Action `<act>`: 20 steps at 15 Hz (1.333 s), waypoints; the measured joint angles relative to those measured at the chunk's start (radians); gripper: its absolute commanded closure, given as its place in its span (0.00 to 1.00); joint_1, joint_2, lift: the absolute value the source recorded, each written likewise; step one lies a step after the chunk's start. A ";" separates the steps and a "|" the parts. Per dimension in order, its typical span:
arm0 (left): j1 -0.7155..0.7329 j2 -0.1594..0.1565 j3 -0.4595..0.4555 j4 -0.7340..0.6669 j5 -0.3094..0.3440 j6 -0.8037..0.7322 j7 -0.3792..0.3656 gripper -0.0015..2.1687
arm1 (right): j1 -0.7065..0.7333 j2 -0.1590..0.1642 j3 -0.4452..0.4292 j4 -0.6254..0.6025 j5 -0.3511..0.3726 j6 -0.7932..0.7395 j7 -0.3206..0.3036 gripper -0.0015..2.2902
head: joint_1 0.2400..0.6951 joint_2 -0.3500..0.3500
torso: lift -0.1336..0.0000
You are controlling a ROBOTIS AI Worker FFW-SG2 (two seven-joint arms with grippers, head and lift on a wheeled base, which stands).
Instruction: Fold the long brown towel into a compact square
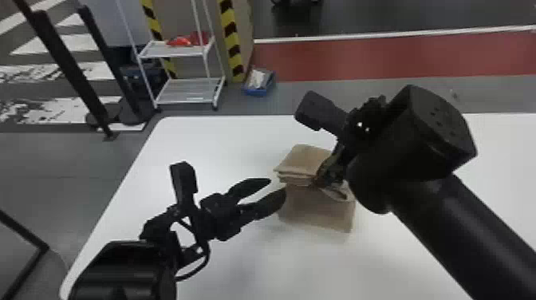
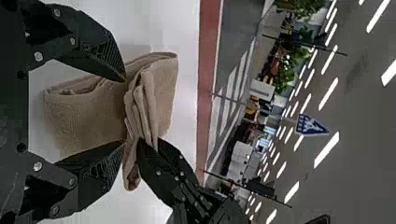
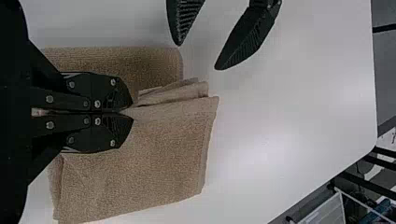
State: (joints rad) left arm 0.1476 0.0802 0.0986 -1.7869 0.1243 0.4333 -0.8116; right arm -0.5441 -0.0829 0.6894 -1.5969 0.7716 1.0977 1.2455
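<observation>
The layered edge point(image 1: 292, 181) will come over the nearer part as one flat flap when I pull it, because the layers lie stacked together point(image 1: 303, 166).
The brown towel point(image 1: 319, 211) lies folded on the white table, its far part point(image 1: 305, 159) stacked in layers over the nearer part. My right gripper point(image 1: 319, 181) is shut on the towel's layered fold near the middle. In the right wrist view the same gripper point(image 3: 127, 112) pinches the towel point(image 3: 140, 163) between its closed fingers. My left gripper point(image 1: 275, 189) stands open just left of the towel with nothing held. Seen from the left wrist, that gripper point(image 2: 123, 112) has its fingers parted, with the towel point(image 2: 88, 116) beyond them.
The white table point(image 1: 191, 139) has its left edge beyond my left arm. Behind it on the floor stand a white shelf cart point(image 1: 191, 89) and a blue box point(image 1: 259, 81). My right forearm crosses over the table's right side.
</observation>
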 measured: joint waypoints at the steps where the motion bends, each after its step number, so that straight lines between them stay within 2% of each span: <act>1: 0.001 -0.003 -0.015 0.005 -0.039 -0.020 0.015 0.99 | 0.001 0.000 -0.003 -0.002 0.000 0.000 0.000 0.49 | 1.00 0.71 | 0.10; 4: -0.008 -0.004 -0.055 0.035 -0.125 -0.029 0.011 0.99 | 0.007 -0.003 -0.010 -0.015 0.000 0.001 0.002 0.49 | 1.00 0.69 | 0.10; 7: -0.018 -0.003 -0.077 0.066 -0.166 -0.029 0.006 0.99 | 0.011 -0.016 -0.011 -0.031 -0.005 0.007 0.011 0.49 | 1.00 0.67 | 0.10; 15: -0.024 -0.003 -0.098 0.081 -0.188 -0.026 -0.003 0.99 | 0.033 -0.064 0.007 -0.086 -0.015 0.033 0.077 0.49 | 1.00 0.65 | 0.10; 20: -0.028 -0.003 -0.102 0.087 -0.201 -0.024 -0.006 0.99 | 0.044 -0.066 0.027 -0.087 -0.012 0.031 0.101 0.49 | 1.00 0.66 | 0.10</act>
State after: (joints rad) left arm 0.1197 0.0767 -0.0030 -1.7001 -0.0764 0.4091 -0.8176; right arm -0.5006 -0.1485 0.7162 -1.6841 0.7591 1.1283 1.3466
